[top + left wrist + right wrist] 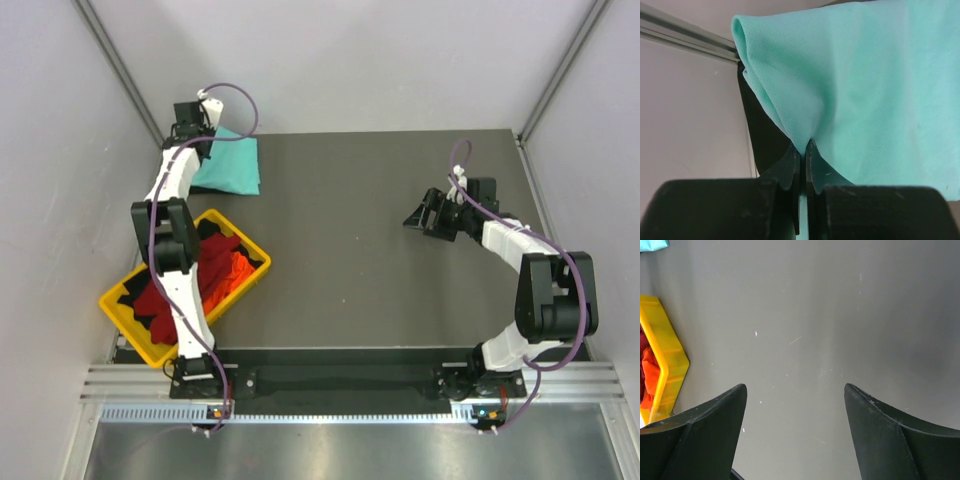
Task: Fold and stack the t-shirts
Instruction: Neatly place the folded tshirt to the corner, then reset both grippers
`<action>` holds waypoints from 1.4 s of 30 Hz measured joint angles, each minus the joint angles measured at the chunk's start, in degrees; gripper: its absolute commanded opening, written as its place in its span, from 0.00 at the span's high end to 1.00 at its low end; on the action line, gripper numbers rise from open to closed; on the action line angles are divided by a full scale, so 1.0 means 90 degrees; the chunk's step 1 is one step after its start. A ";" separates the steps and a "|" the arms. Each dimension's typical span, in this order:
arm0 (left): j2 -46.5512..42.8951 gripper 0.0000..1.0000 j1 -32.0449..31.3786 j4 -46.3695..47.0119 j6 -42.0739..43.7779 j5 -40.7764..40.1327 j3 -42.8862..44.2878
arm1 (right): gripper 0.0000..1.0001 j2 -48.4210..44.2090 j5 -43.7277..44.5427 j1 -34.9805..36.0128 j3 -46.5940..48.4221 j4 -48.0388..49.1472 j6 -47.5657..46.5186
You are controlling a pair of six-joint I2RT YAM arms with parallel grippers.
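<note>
A black strip [762, 131] shows beside the teal t-shirt's gripped edge. My left gripper should pull that edge toward the wall [132, 142] next until the edge covers the black strip.
A folded mint-teal t-shirt [230, 162] hangs from my left gripper at the table's far left corner. My left gripper [205, 135] sits at its far left edge, shut on a pinch of the cloth; in the left wrist view the teal t-shirt [865, 85] rises from between the closed fingertips [802, 145]. Red [165, 290], orange [238, 268] and black t-shirts lie heaped in the yellow tray [130, 320] at the near left. My right gripper [422, 218] hovers open over bare table at the right, holding nothing; its fingers [715, 420] stand wide apart.
The dark grey table [380, 250] stretches between the arms. The left arm reaches over the yellow tray [667, 360]. White walls and a metal frame rail [685, 35] close in behind the teal shirt.
</note>
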 measured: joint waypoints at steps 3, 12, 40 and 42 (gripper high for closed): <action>0.0000 1.00 0.0117 0.0175 0.0019 0.0032 -0.0002 | 0.20 0.0000 -0.0002 0.0000 0.0000 0.0046 0.0000; 0.0000 1.00 0.0352 0.0512 0.0015 0.0015 0.0005 | 0.20 0.0000 0.0015 0.0000 0.0000 0.0080 -0.0005; 0.0250 0.27 0.0379 0.1013 -0.1474 -0.0787 0.0141 | 0.18 -0.0002 0.0199 0.0015 0.0219 -0.0313 -0.0039; -0.0078 0.28 0.0126 0.0566 -0.1778 -0.0503 0.0141 | 0.14 -0.0015 0.0248 0.0034 0.0418 -0.0481 -0.0049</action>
